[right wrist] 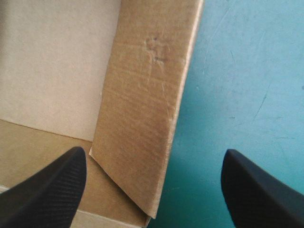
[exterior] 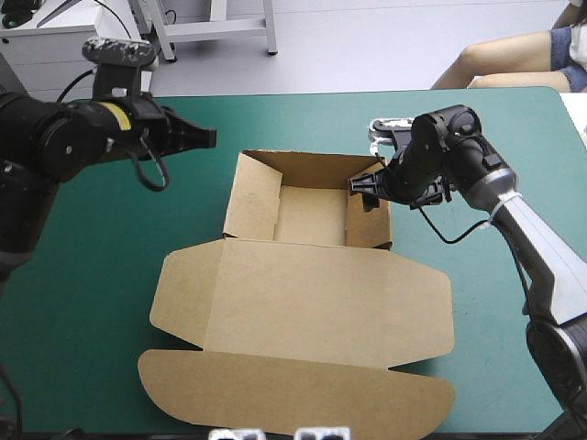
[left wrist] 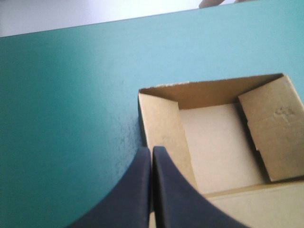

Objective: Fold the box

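The lid (exterior: 321,298) is joined to the tray along a long crease (exterior: 307,243). The lid will follow along, still open, when I carry the tray by its side.
The brown box (exterior: 312,302) lies in the middle of the table as an open tray (exterior: 310,213) with its walls raised and its lid flat toward the near edge. My left gripper (exterior: 209,137) is shut and hovers off the tray's far left corner; in the left wrist view its gripper (left wrist: 152,151) points at the left wall (left wrist: 164,128). My right gripper (exterior: 362,186) stands open at the tray's right wall (exterior: 369,220). In the right wrist view that wall (right wrist: 142,95) leans between the spread fingers of the right gripper (right wrist: 153,154), one finger (right wrist: 47,190) over the tray, the other over the cover.
Bare teal-green cover (exterior: 92,275) lies to the left of the box, and more (exterior: 495,302) to its right. The lid's rounded front flap (exterior: 293,399) reaches close to the table's near edge.
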Available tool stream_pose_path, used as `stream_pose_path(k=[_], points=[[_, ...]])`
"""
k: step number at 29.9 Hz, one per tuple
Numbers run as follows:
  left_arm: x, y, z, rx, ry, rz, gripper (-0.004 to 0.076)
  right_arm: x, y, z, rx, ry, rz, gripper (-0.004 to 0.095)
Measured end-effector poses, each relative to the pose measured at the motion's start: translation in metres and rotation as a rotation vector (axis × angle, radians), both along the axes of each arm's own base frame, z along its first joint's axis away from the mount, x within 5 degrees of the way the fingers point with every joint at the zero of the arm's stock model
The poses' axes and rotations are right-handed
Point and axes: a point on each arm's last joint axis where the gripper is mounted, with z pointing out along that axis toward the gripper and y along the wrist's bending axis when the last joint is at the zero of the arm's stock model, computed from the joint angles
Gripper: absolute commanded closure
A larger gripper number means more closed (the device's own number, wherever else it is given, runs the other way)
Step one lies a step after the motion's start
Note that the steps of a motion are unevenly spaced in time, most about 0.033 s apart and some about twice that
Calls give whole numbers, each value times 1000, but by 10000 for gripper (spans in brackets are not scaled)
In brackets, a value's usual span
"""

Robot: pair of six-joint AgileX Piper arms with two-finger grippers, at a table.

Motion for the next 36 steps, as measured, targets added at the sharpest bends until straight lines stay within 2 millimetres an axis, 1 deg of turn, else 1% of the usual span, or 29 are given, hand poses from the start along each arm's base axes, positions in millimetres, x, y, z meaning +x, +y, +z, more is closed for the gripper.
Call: stream_pose_path(k=[2,4,5,7,11,13,16,19,22,24,26,30,31,36], points=[[-16,8,-9,17,22,-1,732,-1,0,-10,-4,22,-5,180],[-35,18,-22,30,43,-3,732,-1,0,-19,-4,34,-14,180],[-45,23,-25,28,38,-5,732,-1,0,-22,1,37,-17,180],[-65,33,-39,28,35,-7,732,-1,1,-31,13,47,-22,181],[-99,50,-75,27,40,-7,732,-2,3,-49,33,54,-31,188],[-115,58,-93,23,31,-9,732,-2,4,-56,51,46,-38,207],[-137,69,-116,7,-4,-13,732,0,6,-63,75,38,-46,233],[-152,77,-136,-10,-43,-17,732,3,8,-71,76,52,-50,291],[-163,82,-155,-25,-75,-20,732,7,9,-81,69,76,-52,377],[-168,84,-164,-32,-91,-22,732,9,11,-89,68,97,-55,468],[-173,86,-174,-36,-99,-23,732,11,13,-97,69,124,-55,580],[-176,88,-191,-32,-93,-24,732,12,11,-100,51,133,-33,870],[-176,88,-195,-28,-85,-25,732,13,10,-101,47,132,-31,929],[-176,88,-204,-18,-65,-25,732,14,10,-96,34,129,10,928]])
